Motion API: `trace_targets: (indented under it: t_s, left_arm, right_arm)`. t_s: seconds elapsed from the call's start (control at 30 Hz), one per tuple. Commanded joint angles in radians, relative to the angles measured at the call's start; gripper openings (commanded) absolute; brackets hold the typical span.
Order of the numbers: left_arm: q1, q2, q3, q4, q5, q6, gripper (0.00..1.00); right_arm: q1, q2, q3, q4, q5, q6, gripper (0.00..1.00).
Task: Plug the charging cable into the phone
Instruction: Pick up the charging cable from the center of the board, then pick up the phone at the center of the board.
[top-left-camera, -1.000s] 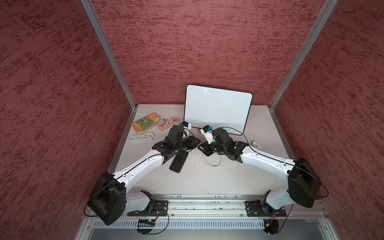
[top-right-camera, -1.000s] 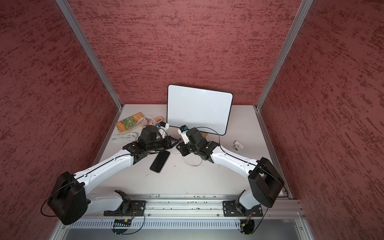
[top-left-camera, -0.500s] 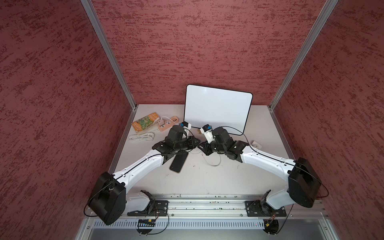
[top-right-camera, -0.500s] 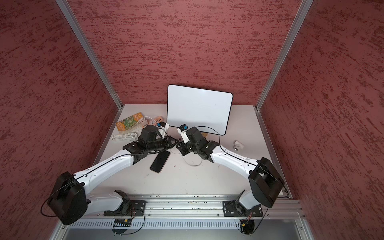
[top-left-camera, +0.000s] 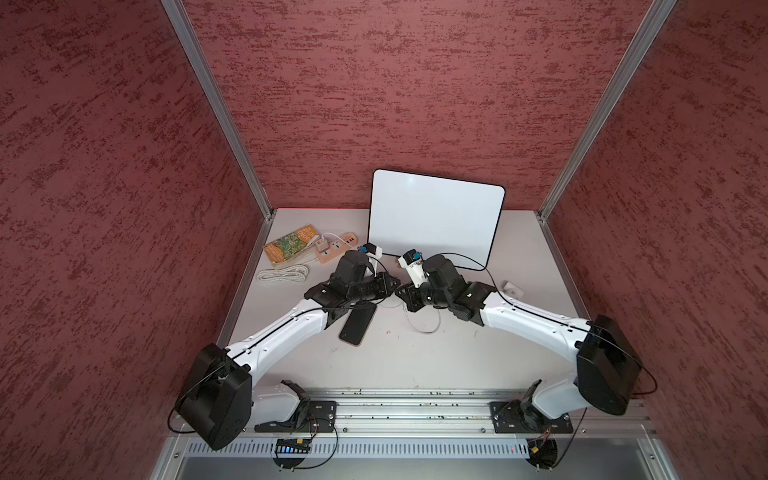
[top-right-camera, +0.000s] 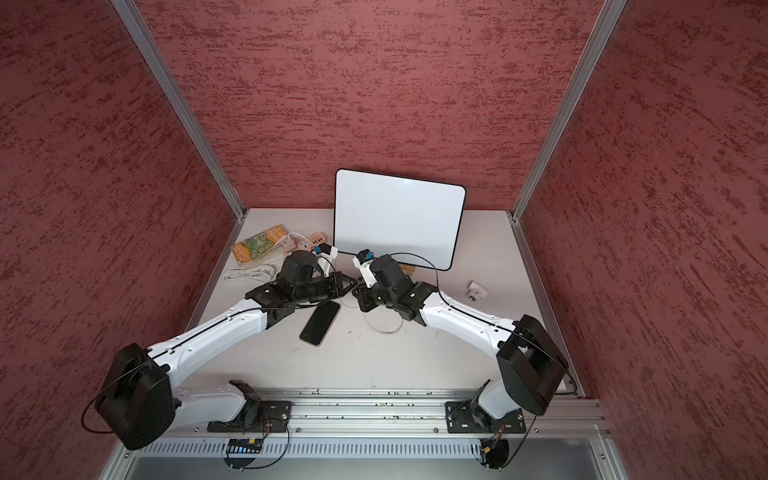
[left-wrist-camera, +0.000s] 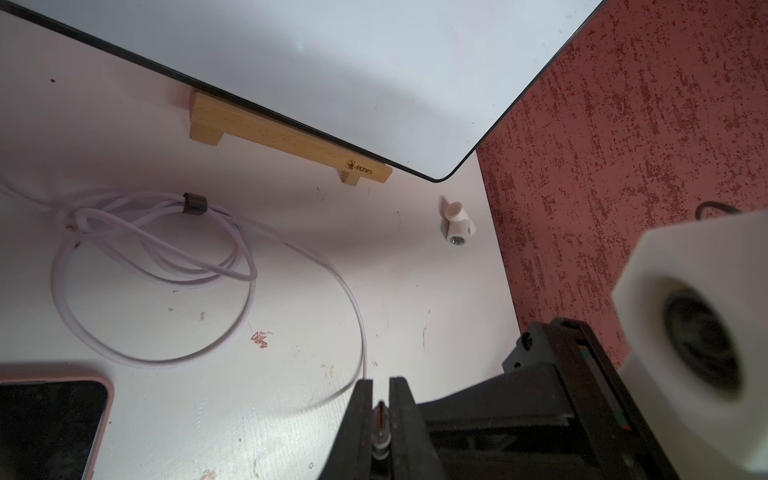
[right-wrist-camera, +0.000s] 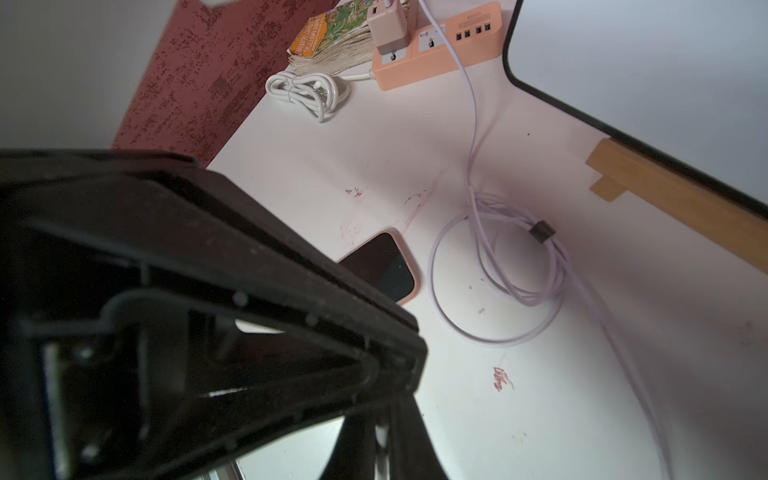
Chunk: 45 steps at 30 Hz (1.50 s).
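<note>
My left gripper should open and grip the phone's far end (top-left-camera: 365, 308) while my right gripper keeps hold of the cable, because my left gripper covers the connector tip (left-wrist-camera: 381, 434).
The phone (top-left-camera: 357, 326) (top-right-camera: 320, 323) lies flat and screen-up on the table, its tan edge showing in the wrist views (left-wrist-camera: 45, 424) (right-wrist-camera: 382, 266). The charging cable (left-wrist-camera: 166, 249) (right-wrist-camera: 498, 266) runs from its pink charger block (right-wrist-camera: 388, 20) through a loose coil to the two grippers. My left gripper (left-wrist-camera: 380, 384) (top-left-camera: 392, 289) is shut on the silvery connector tip, above the table just beyond the phone's far end. My right gripper (right-wrist-camera: 381, 432) (top-left-camera: 402, 294) meets it tip to tip, shut on a white piece of the cable just behind the connector.
A large white board (top-left-camera: 434, 220) leans on a wooden stand (left-wrist-camera: 286, 137) at the back. At the back left lie a pink power strip (top-left-camera: 334, 249), a book (top-left-camera: 291, 245) and a bundled white cord (top-left-camera: 282, 275). On the right sits a small white adapter (top-left-camera: 513, 288).
The right gripper's jaws have closed onto the cable beside the left gripper's tip. Both arms and the phone stay where they were.
</note>
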Motion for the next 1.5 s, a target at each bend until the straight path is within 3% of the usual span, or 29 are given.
trace_targets:
  t_s: [0.0, 0.13, 0.23, 0.3, 0.63, 1.0, 1.47]
  left_arm:
    - [-0.009, -0.009, 0.003, -0.028, -0.001, 0.018, 0.05]
    - [-0.007, -0.030, -0.003, -0.053, -0.014, 0.021, 0.38]
    - [0.002, -0.041, 0.015, -0.101, -0.037, 0.049, 0.69]
    - [0.011, -0.040, 0.035, -0.146, -0.041, 0.070, 0.98]
    - [0.049, -0.046, 0.081, -0.307, -0.077, 0.114, 1.00]
    - [0.081, -0.032, 0.143, -0.548, -0.136, 0.198, 1.00]
    - [0.082, 0.118, 0.235, -0.734, -0.232, 0.357, 1.00]
  right_arm:
    - [0.000, 0.018, 0.035, -0.016, 0.051, 0.009, 0.00]
    - [-0.001, 0.043, 0.055, -0.032, 0.038, 0.004, 0.00]
    - [0.000, 0.059, 0.065, -0.030, 0.030, 0.013, 0.00]
    - [0.000, 0.073, 0.076, -0.032, 0.026, 0.017, 0.00]
    - [-0.001, 0.085, 0.087, -0.024, 0.100, 0.043, 0.00]
    - [-0.001, 0.029, 0.104, -0.170, 0.216, 0.069, 0.00]
    - [-0.009, -0.099, 0.011, -0.222, 0.281, 0.079, 0.00]
